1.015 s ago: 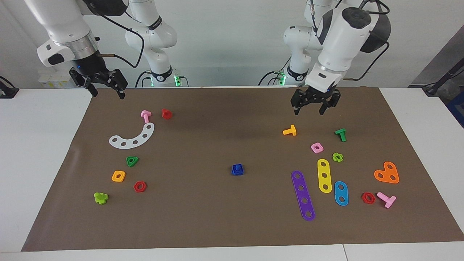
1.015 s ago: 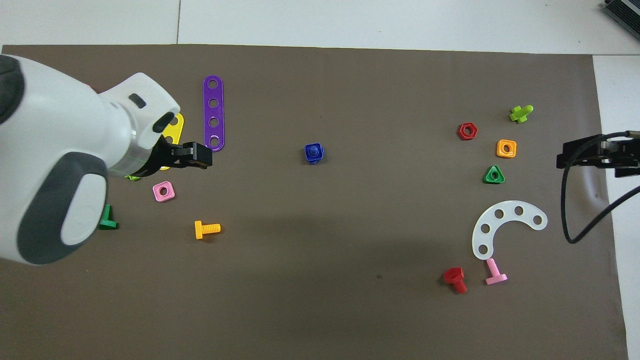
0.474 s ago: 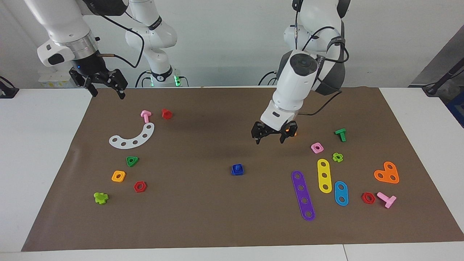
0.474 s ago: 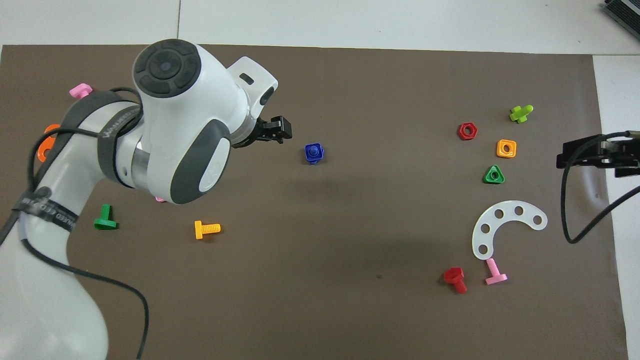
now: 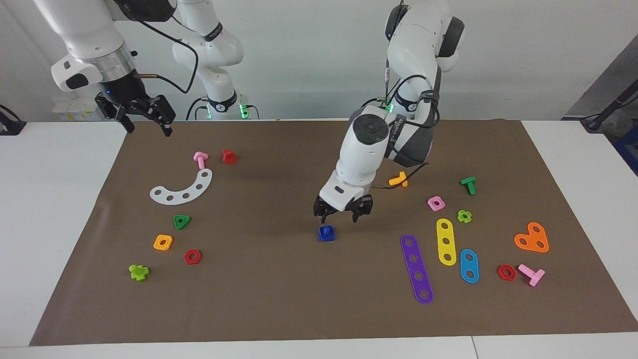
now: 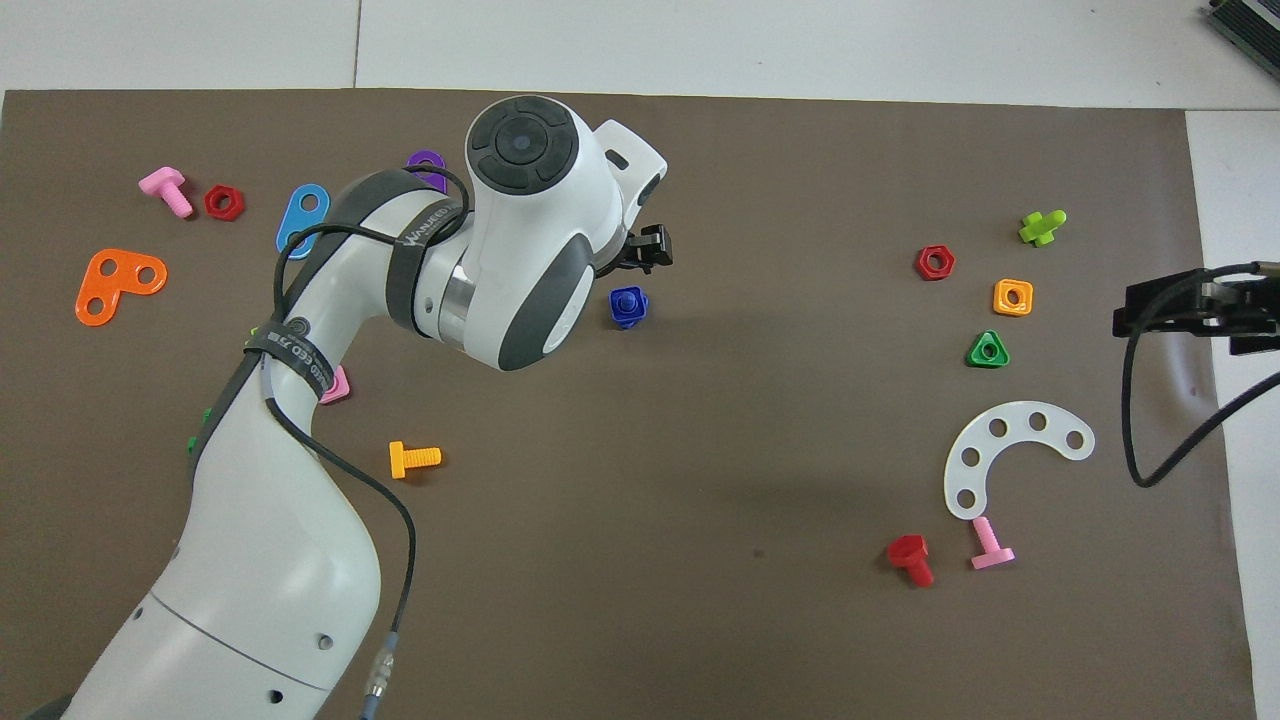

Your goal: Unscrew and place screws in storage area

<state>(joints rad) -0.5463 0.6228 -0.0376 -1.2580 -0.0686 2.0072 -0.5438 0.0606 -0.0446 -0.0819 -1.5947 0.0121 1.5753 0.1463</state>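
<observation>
My gripper is to unscrew the dark blue screw, standing head-down with its square nut on top, and the nut will come off, leaving the screw behind.
The dark blue screw stands head-down in its matching blue square nut at the middle of the brown mat, also seen as the blue screw from overhead. My left gripper hangs low just above it, shifted slightly toward the left arm's end, its fingers open and empty. From overhead only the tip of the left gripper shows past the wrist. My right gripper waits open and empty above the mat's corner by its own base, and the right gripper shows at the overhead view's edge.
Toward the left arm's end lie an orange screw, pink nut, green screw, purple, yellow and blue strips. Toward the right arm's end lie a white arc, green triangular nut, orange nut and red pieces.
My left arm swung from near its base out over the mat's middle and came down to just above the blue screw. The right arm stayed still.
</observation>
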